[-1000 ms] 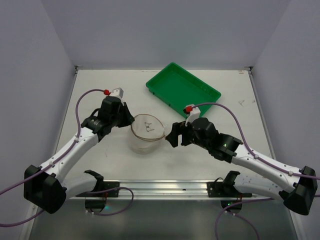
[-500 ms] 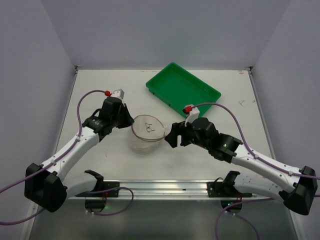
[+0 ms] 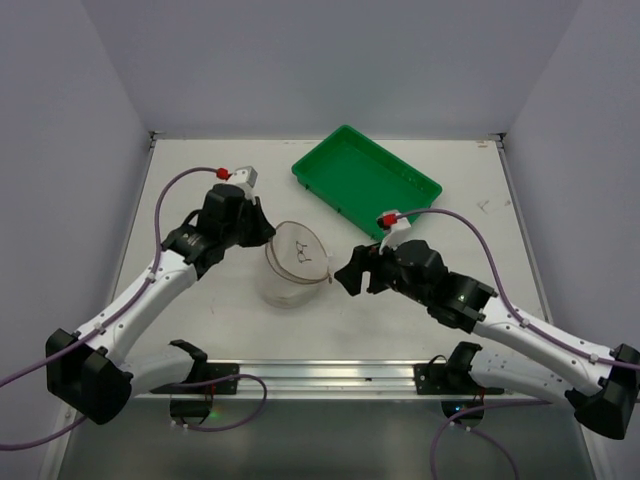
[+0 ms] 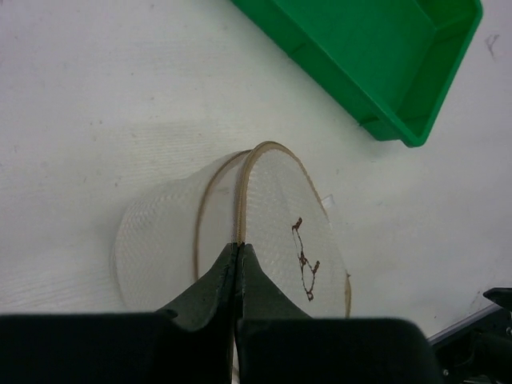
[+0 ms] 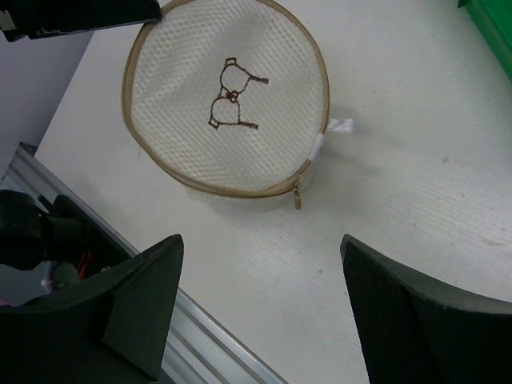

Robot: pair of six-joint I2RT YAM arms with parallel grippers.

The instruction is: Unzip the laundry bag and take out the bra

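Next, my right gripper clears the space next to the white tab while my left gripper flips the lid open, because the bag's unzipped lid is over the bag's opening.
The white mesh laundry bag sits mid-table, tilted, with its flat face and bra drawing turned toward the right arm. My left gripper is shut on the bag's tan zipper rim at its left edge and holds that side up. My right gripper is open and empty, just right of the bag. In the right wrist view the gripper hovers over bare table below the zipper pull and a white tab. The zipper is open, and the lid is lifting off the bag's rim. No bra shows through the mesh.
A green rectangular tray lies at the back right, also in the left wrist view. A metal rail runs along the table's near edge, well in front of the right gripper.
My left gripper has moved a little farther back and up with the bag's rim, tipping the bag's face more toward the right. My right gripper has shifted slightly right and stays open.
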